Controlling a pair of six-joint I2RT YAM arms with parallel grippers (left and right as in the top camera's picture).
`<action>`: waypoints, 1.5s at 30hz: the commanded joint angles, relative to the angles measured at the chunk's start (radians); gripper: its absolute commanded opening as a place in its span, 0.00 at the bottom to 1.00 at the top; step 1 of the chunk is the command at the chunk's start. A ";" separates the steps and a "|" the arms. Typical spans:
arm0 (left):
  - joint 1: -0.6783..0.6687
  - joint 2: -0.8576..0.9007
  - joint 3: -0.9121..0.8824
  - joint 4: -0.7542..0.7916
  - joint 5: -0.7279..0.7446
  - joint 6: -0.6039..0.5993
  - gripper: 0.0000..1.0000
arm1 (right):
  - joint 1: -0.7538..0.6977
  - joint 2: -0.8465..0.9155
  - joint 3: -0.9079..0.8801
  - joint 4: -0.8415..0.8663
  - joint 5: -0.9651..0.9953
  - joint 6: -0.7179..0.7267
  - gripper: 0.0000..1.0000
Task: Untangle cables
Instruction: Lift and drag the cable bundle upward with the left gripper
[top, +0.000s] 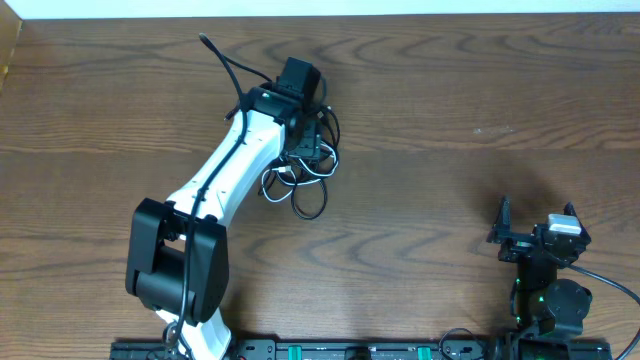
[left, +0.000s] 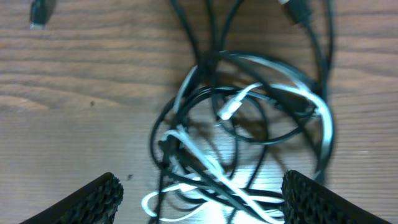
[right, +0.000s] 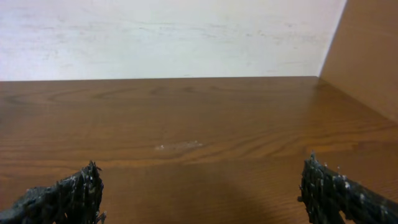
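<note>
My left gripper should go on moving down, because the black loops and white cord (left: 204, 154) are between its open fingers. It should go on until the fingers can close around that bundle (left: 208, 183).
The cables (top: 300, 185) lie in a knotted heap on the wooden table, left of centre: several thin black loops with a white cord (left: 205, 158) threaded through them. My left gripper (top: 303, 150) hangs over the top of the heap, mostly hidden under its wrist. In the left wrist view this gripper (left: 202, 205) is open, its fingers (left: 93, 199) wide apart with part of the tangle lying between them on the wood, nothing pinched. A small black plug end (left: 40, 14) lies apart. My right gripper (top: 535, 225) stands open near the front right, far from the cables, nothing between its jaws (right: 202, 199).
The white left arm (top: 215, 175) slants across the table from its base (top: 180, 275). A black cord (top: 220, 60) trails up and left from the wrist. A white wall (right: 174, 37) runs along the table's far edge, with a wooden side panel (right: 367, 50) at the right.
</note>
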 joint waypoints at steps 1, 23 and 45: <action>0.019 0.034 0.011 -0.024 -0.021 0.039 0.83 | 0.016 -0.007 -0.001 -0.004 0.008 0.014 0.99; 0.019 0.169 -0.007 -0.043 0.051 0.046 0.81 | 0.016 -0.007 -0.001 -0.004 0.007 0.014 0.99; 0.018 0.169 -0.049 0.059 0.140 0.020 0.08 | 0.016 -0.007 -0.001 -0.004 0.007 0.014 0.99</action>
